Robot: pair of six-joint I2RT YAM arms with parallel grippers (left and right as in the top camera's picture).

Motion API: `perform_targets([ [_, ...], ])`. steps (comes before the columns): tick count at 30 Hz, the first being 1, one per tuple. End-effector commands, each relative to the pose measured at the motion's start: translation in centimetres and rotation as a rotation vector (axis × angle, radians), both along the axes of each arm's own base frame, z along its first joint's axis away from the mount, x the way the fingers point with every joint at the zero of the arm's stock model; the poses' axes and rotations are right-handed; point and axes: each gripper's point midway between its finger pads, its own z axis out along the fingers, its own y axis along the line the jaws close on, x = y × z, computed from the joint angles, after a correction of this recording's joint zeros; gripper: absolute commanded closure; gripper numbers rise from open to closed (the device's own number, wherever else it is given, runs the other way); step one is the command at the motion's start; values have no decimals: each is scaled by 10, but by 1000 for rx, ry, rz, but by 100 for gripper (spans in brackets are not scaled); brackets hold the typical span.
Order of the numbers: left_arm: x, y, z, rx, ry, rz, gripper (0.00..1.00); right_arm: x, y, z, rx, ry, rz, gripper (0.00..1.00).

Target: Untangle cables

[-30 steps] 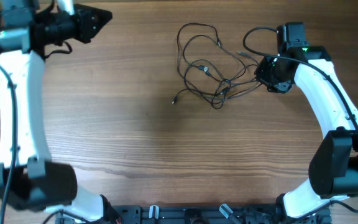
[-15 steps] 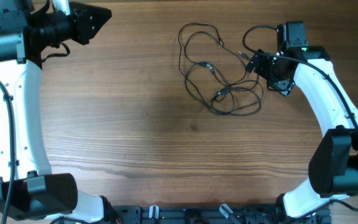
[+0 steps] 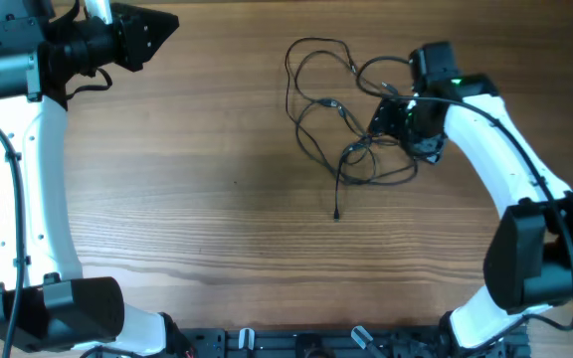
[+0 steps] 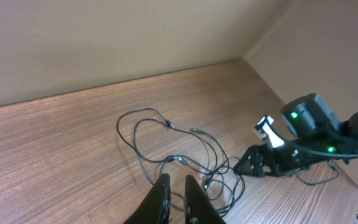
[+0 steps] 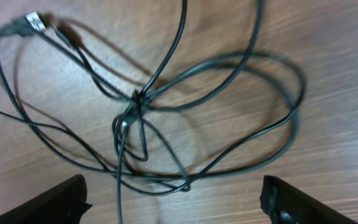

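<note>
The strands lie across each other in a bunch at the tangle's middle [image 5: 132,109], so my right gripper should keep that bunch [image 3: 360,149] raised while my left gripper grabs a loop.
The cables [image 3: 352,151] lie as a loose black tangle on the wooden table, right of centre and toward the back. One strand runs forward to a small plug end [image 3: 337,214]. My right gripper [image 3: 381,121] hovers over the tangle's right side, open wide. In the right wrist view its fingertips [image 5: 61,199] sit at the lower corners with crossed strands [image 5: 138,96] on the wood between them, none of them gripped. My left gripper [image 3: 172,25] is at the back left, far from the tangle, shut and empty. The left wrist view shows those narrow fingers [image 4: 161,193] in front of the cables [image 4: 178,160].
The wooden table [image 3: 197,199] stretches wide to the left of the tangle and in front of it. The right arm's white link [image 3: 495,129] curves along the right edge. A plain wall [image 4: 104,37] backs the table.
My right gripper has opened and moved left over the tangle. The cables have shifted, and one strand end now trails forward. The left arm shifted slightly at first and then held still.
</note>
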Motion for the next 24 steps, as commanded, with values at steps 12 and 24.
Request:
perform_targets([
  [12,-1,-1,2,-5,-1,-3,90,-25,17,-57,-75,150,-93,13],
  [24,6,9,-6,37,22,66,89,-26,21,-74,-45,125,-68,16],
])
